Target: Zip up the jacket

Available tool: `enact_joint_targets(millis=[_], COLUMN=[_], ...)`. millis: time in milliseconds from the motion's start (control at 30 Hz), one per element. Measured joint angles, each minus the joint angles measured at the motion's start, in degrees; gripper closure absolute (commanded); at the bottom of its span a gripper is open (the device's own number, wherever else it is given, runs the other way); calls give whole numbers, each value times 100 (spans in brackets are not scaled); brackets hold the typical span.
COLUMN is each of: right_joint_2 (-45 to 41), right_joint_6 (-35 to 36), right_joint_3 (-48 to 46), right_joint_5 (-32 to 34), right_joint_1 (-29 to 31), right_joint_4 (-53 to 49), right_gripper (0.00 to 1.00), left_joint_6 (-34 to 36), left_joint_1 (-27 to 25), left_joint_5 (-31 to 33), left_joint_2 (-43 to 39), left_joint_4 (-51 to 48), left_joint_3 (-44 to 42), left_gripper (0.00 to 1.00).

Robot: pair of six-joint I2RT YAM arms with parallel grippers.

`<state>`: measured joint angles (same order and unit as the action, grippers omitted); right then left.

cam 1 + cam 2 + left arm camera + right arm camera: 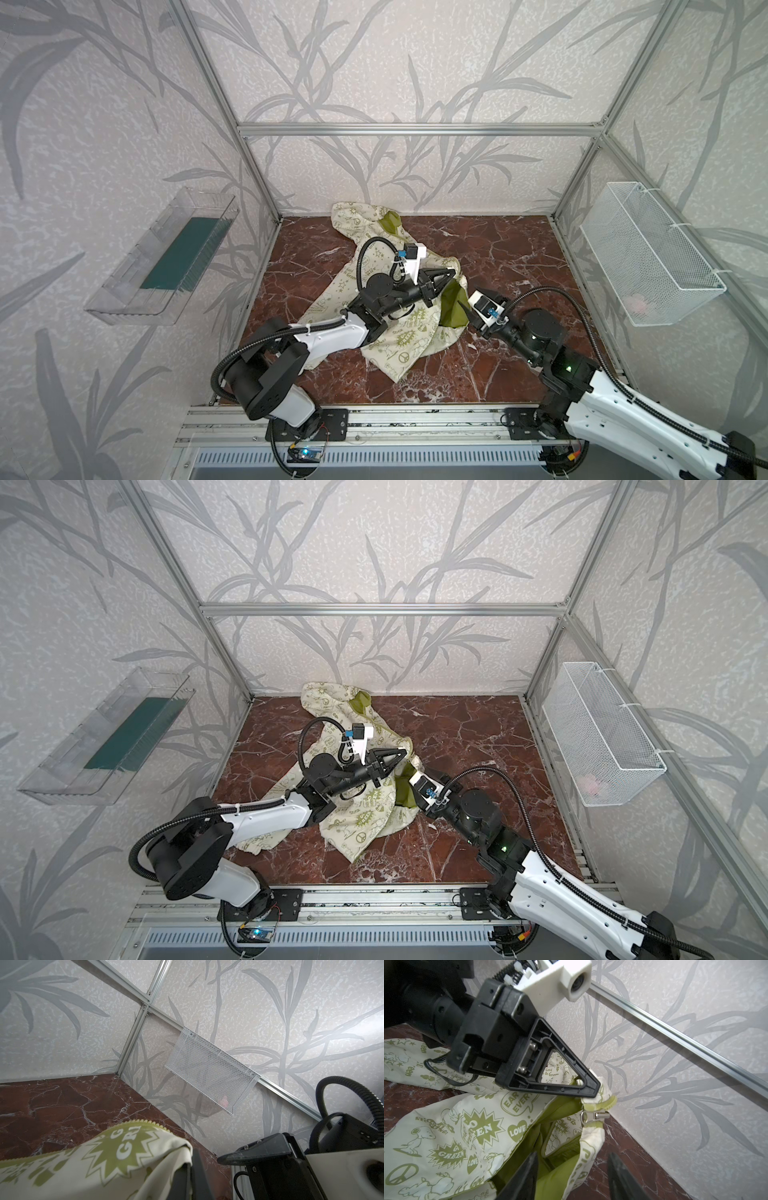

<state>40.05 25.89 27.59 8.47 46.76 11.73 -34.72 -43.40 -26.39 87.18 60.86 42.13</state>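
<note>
Next, my right gripper moves in to the silver zipper slider (pixel 593 1116) and pinches it before pulling, because only the printed front edge (pixel 587 1152) hangs between its fingers.
The jacket (pixel 399 345) (pixel 361 825) lies crumpled on the marble floor, cream with olive doodles, its lime lining (pixel 556 1180) showing. My left gripper (pixel 451 274) (pixel 403 754) (pixel 192 1157) is shut on a bunched corner of the jacket (pixel 593 1093), held up off the floor. Just below that pinch hangs the silver zipper slider (pixel 593 1115) on the olive zipper strip. My right gripper (pixel 465 309) (pixel 574 1178) is open close beside it. A printed front edge (pixel 586 1153) hangs loose between its fingers (pixel 525 1176).
A white wire basket (pixel 652 257) hangs on the right wall with something pink in it. A clear plastic tray (pixel 162 257) is fixed to the left wall. Aluminium frame posts (pixel 257 174) and patterned walls enclose the floor (pixel 519 257).
</note>
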Motion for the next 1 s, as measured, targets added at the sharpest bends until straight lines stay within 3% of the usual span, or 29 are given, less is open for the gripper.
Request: enact_joint_targets(millis=[500, 1000], right_joint_2=[743, 997], right_joint_6=[76, -72], right_joint_3=[251, 417], right_joint_5=[348, 131], right_joint_1=[-37, -264], right_joint_4=[577, 798], right_gripper=[50, 52], left_joint_6=[2, 7], left_joint_1=[0, 0], left_joint_5=[63, 107], left_joint_2=[-164, -271], left_joint_4=[-33, -85], left_joint_3=[-85, -138], left_gripper=[100, 100])
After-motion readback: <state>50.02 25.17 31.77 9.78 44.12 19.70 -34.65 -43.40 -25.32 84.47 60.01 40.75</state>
